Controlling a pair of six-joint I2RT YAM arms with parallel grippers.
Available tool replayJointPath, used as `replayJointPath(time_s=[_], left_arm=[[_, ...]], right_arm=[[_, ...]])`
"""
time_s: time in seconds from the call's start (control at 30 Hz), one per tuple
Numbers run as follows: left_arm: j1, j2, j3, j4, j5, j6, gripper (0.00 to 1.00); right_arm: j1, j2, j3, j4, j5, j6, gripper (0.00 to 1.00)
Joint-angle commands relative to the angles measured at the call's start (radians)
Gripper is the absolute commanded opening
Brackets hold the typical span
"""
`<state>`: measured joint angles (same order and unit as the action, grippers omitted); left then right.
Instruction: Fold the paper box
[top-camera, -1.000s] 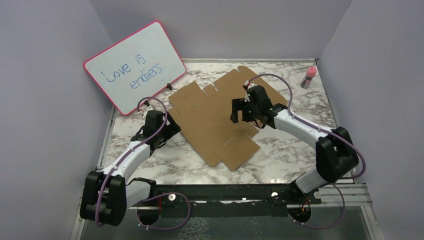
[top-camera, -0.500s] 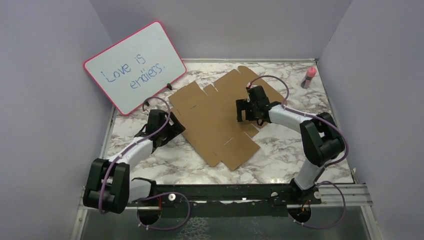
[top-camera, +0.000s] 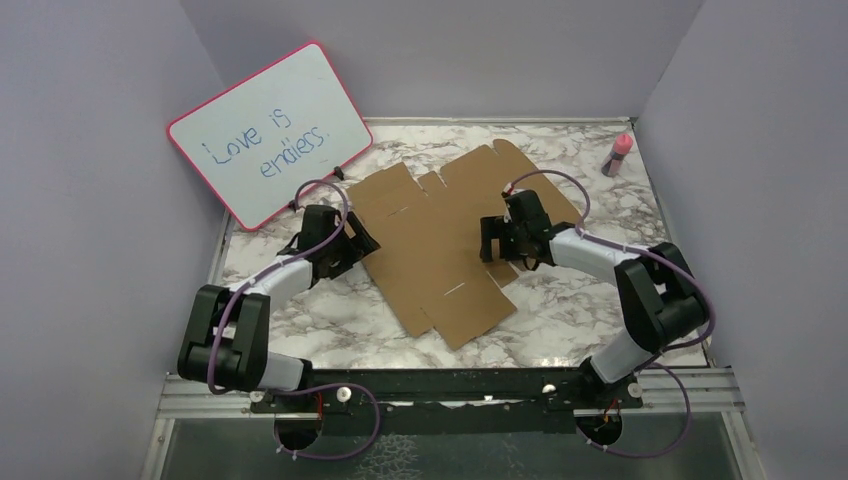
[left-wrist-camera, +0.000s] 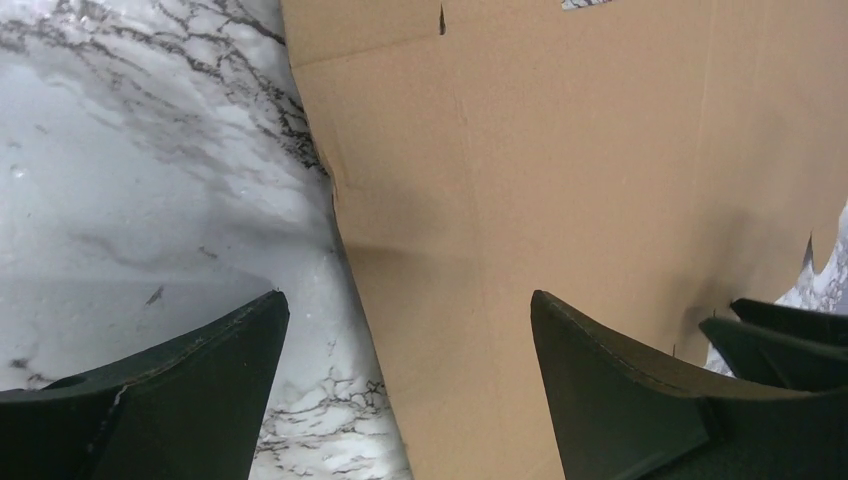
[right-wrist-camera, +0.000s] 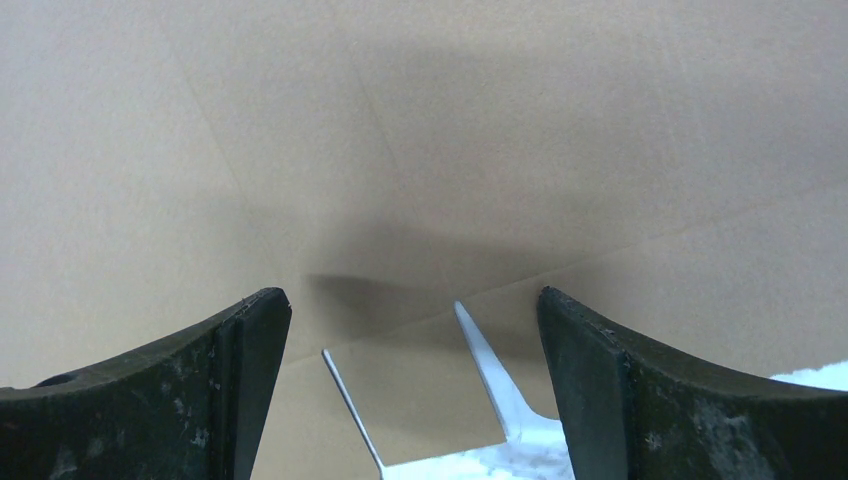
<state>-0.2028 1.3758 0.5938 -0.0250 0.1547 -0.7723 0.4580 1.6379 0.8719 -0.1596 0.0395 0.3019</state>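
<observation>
The paper box sits slanted, its rounded flap (top-camera: 514, 161) toward the far side, so my left gripper should grab the box's straight edge (top-camera: 395, 303) and turn that flap toward me.
The paper box (top-camera: 440, 235) is a flat brown die-cut cardboard sheet lying on the marble table, its flaps unfolded. My left gripper (top-camera: 357, 243) is open at the sheet's left edge. In the left wrist view the cardboard edge (left-wrist-camera: 345, 230) runs between the spread fingers of the left gripper (left-wrist-camera: 408, 296), one finger over marble and one over cardboard. My right gripper (top-camera: 493, 242) is open low over the sheet's right part. The right wrist view shows the right gripper (right-wrist-camera: 415, 294) straddling a small cut tab (right-wrist-camera: 430, 385) at the sheet's edge. Neither gripper holds anything.
A pink-framed whiteboard (top-camera: 270, 130) with handwriting leans at the back left, close to the sheet's far-left flap. A small pink-capped bottle (top-camera: 618, 153) stands at the back right corner. Grey walls enclose the marble table (top-camera: 600, 300) on three sides.
The left arm has reached forward and right, bringing its gripper to the sheet's left edge. The right gripper has moved nearer and lower. The sheet has shifted and turned slightly.
</observation>
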Motion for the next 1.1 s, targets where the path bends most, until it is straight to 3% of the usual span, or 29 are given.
replayJointPath(time_s=[0.0, 0.37, 0.73, 0.9, 1.07], left_arm=[[0.004, 0.063, 0.066, -0.028, 0.036, 0.05, 0.92], [0.0, 0.344, 0.321, -0.047, 0.101, 0.115, 0.92], [-0.022, 0.684, 0.789, -0.132, 0.179, 0.199, 0.92], [-0.024, 0.641, 0.857, -0.215, 0.051, 0.257, 0.92], [-0.023, 0.404, 0.611, -0.201, -0.048, 0.173, 0.93]], right_arm=[[0.001, -0.06, -0.103, -0.142, -0.171, 0.1, 1.0], [0.063, -0.359, -0.284, -0.192, -0.325, 0.215, 1.0], [0.064, -0.435, -0.196, -0.222, -0.247, 0.134, 1.0], [0.065, -0.433, -0.151, -0.174, -0.268, 0.065, 1.0], [0.066, -0.418, -0.126, -0.149, -0.236, 0.011, 1.0]])
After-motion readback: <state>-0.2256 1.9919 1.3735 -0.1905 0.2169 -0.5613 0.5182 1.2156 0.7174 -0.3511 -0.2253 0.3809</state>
